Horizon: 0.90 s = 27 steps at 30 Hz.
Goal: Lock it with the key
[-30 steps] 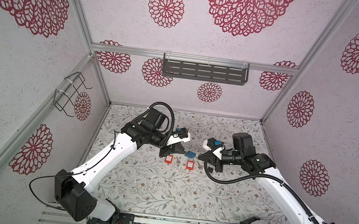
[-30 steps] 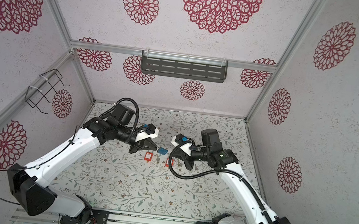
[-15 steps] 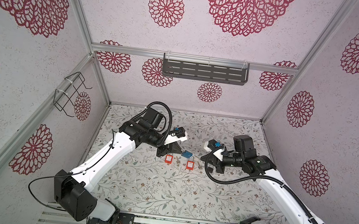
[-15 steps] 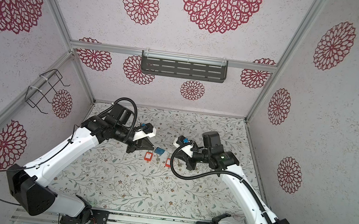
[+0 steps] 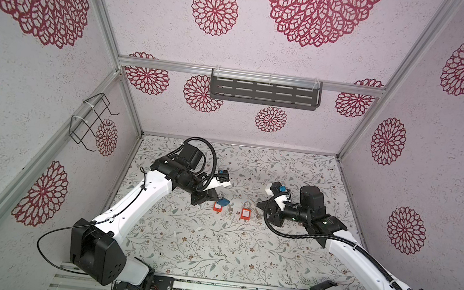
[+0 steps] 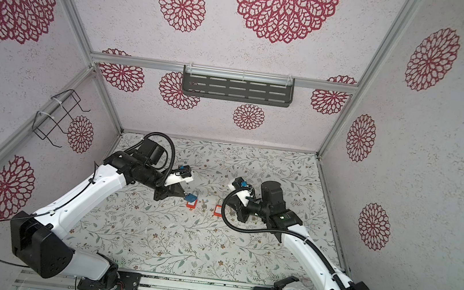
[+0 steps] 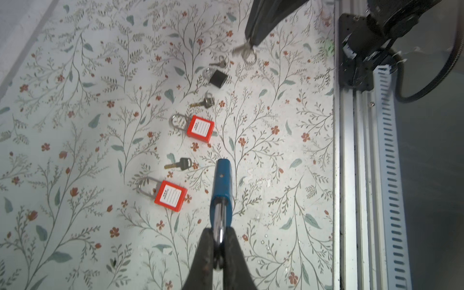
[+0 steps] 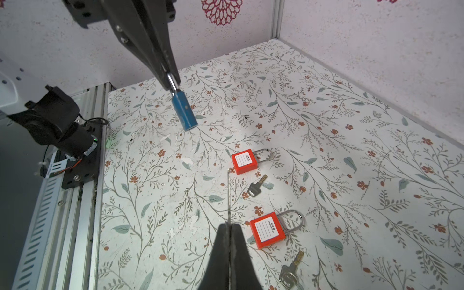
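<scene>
My left gripper carries the blue padlock [image 8: 184, 111] by its shackle. The floor [image 7: 147, 261] beside the red padlocks is open, so I should continue until it rests there, then release.
A blue padlock [image 5: 223, 202] [image 6: 191, 198] hangs above the floral floor, held by its steel shackle in my left gripper [image 7: 219, 233], which is shut on it. The lock body [image 7: 222, 180] points away from the fingers. In the right wrist view the padlock [image 8: 184, 113] hangs from the left gripper [image 8: 170, 80] well ahead of my right gripper [image 8: 229, 224]. The right gripper is shut on a thin key [image 8: 228, 195], seen edge-on. The same key [image 7: 242, 50], with its ring, shows at the right gripper's tip in the left wrist view. Lock and key are apart.
Two red padlocks [image 7: 200, 128] [image 7: 170, 195] lie on the floor between the arms, with loose keys [image 7: 179, 164] [image 7: 203, 103] beside them. A black padlock [image 7: 218, 77] lies near the right gripper. An aluminium rail [image 7: 351, 150] runs along the front edge.
The left gripper has carried the blue padlock leftward, away from the right gripper's tip where it was a second ago. The right arm has shifted only slightly.
</scene>
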Each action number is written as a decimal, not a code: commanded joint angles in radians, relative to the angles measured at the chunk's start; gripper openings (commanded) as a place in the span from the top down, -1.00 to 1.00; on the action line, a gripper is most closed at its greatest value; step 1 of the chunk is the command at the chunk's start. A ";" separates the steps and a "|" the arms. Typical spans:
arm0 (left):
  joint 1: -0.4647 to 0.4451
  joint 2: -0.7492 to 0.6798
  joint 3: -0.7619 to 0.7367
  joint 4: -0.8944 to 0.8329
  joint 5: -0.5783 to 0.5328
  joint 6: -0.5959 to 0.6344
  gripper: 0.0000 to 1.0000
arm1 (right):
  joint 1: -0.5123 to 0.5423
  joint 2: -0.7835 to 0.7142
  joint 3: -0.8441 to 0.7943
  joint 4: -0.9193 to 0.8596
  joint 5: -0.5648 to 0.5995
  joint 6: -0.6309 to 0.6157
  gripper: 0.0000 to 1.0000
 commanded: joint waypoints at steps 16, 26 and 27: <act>0.095 0.120 -0.086 -0.078 -0.319 0.138 1.00 | 0.098 0.040 -0.064 0.265 0.198 0.219 1.00; 0.107 0.296 0.024 -0.149 -0.437 0.187 1.00 | 0.115 0.090 -0.096 0.320 0.158 0.267 1.00; 0.109 0.314 0.037 -0.155 -0.444 0.196 1.00 | 0.115 0.093 -0.100 0.328 0.151 0.270 1.00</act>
